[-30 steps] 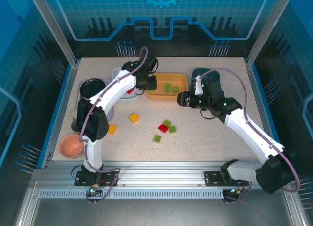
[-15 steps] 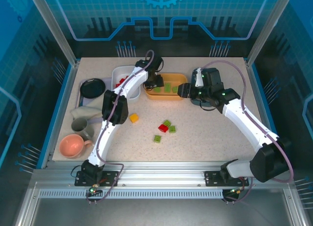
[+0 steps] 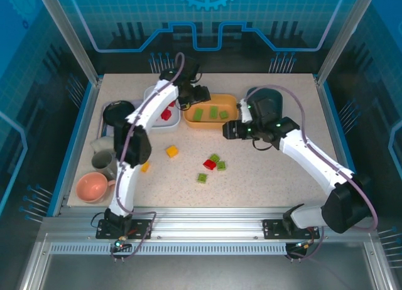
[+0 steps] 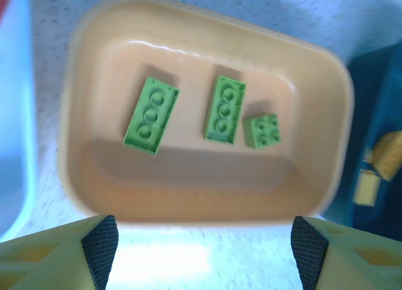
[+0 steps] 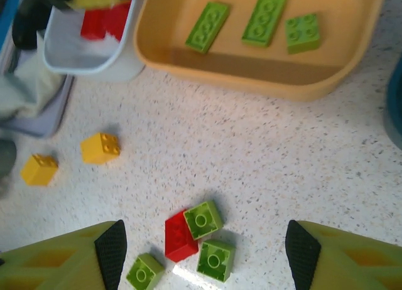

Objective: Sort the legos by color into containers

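I should pick up the yellow lego nearer the orange bowl (image 3: 171, 151) with my right gripper, because the dark teal bowl (image 3: 270, 99) for yellow legos is on my right gripper's side.
Three green legos (image 4: 151, 115) (image 4: 225, 109) (image 4: 262, 130) lie in the orange bowl (image 3: 233, 106). My left gripper (image 3: 193, 96) hangs open and empty above that bowl's near rim (image 4: 204, 252). Red legos (image 5: 103, 23) sit in the white bowl (image 3: 152, 95). The dark teal bowl (image 4: 377, 102) holds yellow legos (image 4: 380, 155) and is mostly hidden under my right arm in the top view. My right gripper (image 5: 206, 258) is open above a loose cluster on the table: a red lego (image 5: 179, 236) and three green ones (image 5: 202, 219). Two yellow legos (image 5: 100, 147) (image 5: 39, 169) lie to the left.
A black round dish (image 3: 116, 111) sits on a grey tray at the back left. A grey mug (image 3: 103, 159) and a pink cup (image 3: 92, 186) stand along the left edge. Bare tabletop stretches across the right half.
A third green lego now lies in the orange bowl. My left gripper moved forward and to the right. My right gripper moved nearer and left, over the loose cluster.
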Tool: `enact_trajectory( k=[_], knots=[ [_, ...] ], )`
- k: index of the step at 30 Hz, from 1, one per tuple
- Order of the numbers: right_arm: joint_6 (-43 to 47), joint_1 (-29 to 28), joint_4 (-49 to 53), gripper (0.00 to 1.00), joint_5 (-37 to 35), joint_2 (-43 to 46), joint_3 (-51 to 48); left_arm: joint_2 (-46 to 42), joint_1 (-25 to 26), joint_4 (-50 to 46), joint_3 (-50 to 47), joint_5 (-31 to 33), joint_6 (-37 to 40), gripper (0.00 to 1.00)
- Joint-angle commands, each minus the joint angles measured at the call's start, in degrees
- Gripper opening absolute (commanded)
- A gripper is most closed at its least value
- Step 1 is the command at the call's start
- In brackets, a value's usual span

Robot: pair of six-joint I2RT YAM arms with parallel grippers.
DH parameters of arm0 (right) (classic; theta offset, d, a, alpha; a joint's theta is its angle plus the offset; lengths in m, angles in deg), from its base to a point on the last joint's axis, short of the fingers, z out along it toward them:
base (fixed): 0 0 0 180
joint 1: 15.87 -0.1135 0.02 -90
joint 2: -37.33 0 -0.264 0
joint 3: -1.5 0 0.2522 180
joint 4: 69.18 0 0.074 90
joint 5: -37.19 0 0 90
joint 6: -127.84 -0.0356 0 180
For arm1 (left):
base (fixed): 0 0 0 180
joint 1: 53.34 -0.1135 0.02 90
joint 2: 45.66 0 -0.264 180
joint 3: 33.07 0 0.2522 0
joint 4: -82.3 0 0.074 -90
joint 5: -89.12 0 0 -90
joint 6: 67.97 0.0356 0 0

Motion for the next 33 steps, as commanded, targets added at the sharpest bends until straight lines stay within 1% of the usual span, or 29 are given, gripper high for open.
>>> enact_trajectory(
  k=[1, 2, 3, 6, 9, 13, 16, 19, 24, 30, 32, 33],
  knots=[
    [6.1, -6.0, 2.0, 0.70, -3.2, -4.8, 3.8, -15.0, -1.5, 0.8, -13.4, 3.0, -5.9, 0.78],
    [6.7, -7.8, 1.7, 0.71, -3.3, -6.5, 4.8, -18.7, -1.9, 1.5, -17.9, 4.0, -7.2, 0.79],
    [7.2, -9.9, 1.2, 0.71, -3.4, -8.6, 5.9, -24.0, -2.3, 2.2, -24.4, 5.2, -8.7, 0.79],
    [7.6, -16.1, 1.6, 0.72, -4.3, -16.7, 11.4, -38.1, -2.9, 3.5, -40.2, 7.9, -12.5, 0.80],
    [6.9, -20.8, 3.2, 0.74, -4.4, -25.3, 18.4, -51.3, -2.9, 1.2, -51.7, 10.3, -16.0, 0.80],
    [3.4, -24.2, 7.3, 0.77, -7.4, -37.4, 29.3, -67.0, -2.9, -4.3, -61.1, 11.6, -19.4, 0.80],
    [0.3, -24.6, 9.5, 0.80, -9.0, -43.7, 35.5, -75.6, -2.9, -9.1, -63.5, 12.4, -20.2, 0.80],
    [-1.1, -24.7, 12.1, 0.81, -10.5, -49.5, 41.7, -80.9, -2.9, -13.3, -64.1, 12.5, -20.6, 0.80],
    [-1.1, -24.8, 17.3, 0.79, -13.1, -58.0, 50.9, -84.4, -2.9, -17.0, -63.9, 12.1, -21.2, 0.80],
    [-1.4, -23.7, 21.5, 0.68, -14.7, -63.6, 57.3, -85.0, -2.9, -18.9, -61.9, 12.2, -19.3, 0.80],
    [-1.1, -23.5, 21.3, 0.62, -14.5, -64.1, 57.9, -85.2, -2.9, -19.0, -61.8, 12.0, -19.3, 0.80],
    [-1.0, -23.4, 20.9, 0.58, -14.2, -64.3, 57.9, -85.3, -2.9, -19.0, -61.9, 12.0, -19.4, 0.80]
  ],
)
